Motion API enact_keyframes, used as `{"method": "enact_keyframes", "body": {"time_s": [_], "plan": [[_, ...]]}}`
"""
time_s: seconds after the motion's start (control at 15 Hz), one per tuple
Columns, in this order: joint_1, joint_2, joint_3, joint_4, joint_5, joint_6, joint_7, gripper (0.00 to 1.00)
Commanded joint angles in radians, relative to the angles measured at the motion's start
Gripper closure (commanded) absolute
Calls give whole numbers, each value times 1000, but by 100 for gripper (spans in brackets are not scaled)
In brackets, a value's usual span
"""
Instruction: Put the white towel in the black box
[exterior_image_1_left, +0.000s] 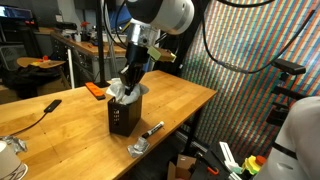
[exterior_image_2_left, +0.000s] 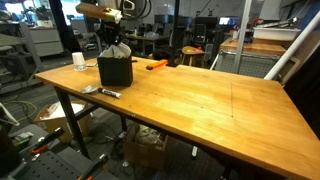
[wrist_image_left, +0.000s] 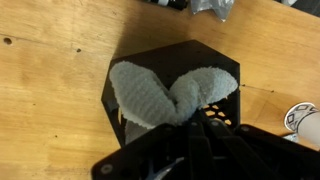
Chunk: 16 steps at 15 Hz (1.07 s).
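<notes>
The white towel sticks up out of the black box's opening. Next, my gripper needs to push the towel down into the box, as it is already over the opening.
The black box (exterior_image_1_left: 124, 116) stands on the wooden table (exterior_image_1_left: 180, 100); it also shows in an exterior view (exterior_image_2_left: 115, 70) and in the wrist view (wrist_image_left: 215, 60). The white towel (wrist_image_left: 165, 92) hangs partly inside the box, folded over, with its upper part above the rim (exterior_image_1_left: 128, 88). My gripper (wrist_image_left: 188, 122) is directly above the box and pinches the towel's middle fold between its fingers. In an exterior view the gripper (exterior_image_2_left: 112, 42) sits just over the box top.
A black marker (exterior_image_1_left: 152, 129) and a metal piece (exterior_image_1_left: 138, 148) lie near the table's edge by the box. An orange object (exterior_image_1_left: 95, 90) lies behind the box, a black cable (exterior_image_1_left: 40, 108) across the table. A white cup (exterior_image_2_left: 79, 60) stands beyond the box.
</notes>
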Motion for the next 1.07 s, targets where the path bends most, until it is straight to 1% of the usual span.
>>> {"method": "enact_keyframes", "body": {"time_s": [0.0,0.27,0.6,0.8,1.0], "plan": [[27,101,1,31,6,76,-14,100],[33,183,14,46,7,112,-21,100],[32,253,34,75,17,103,-34,100],[30,267,45,89,46,76,-52,100],[24,238,47,95,56,58,-31,100]]}}
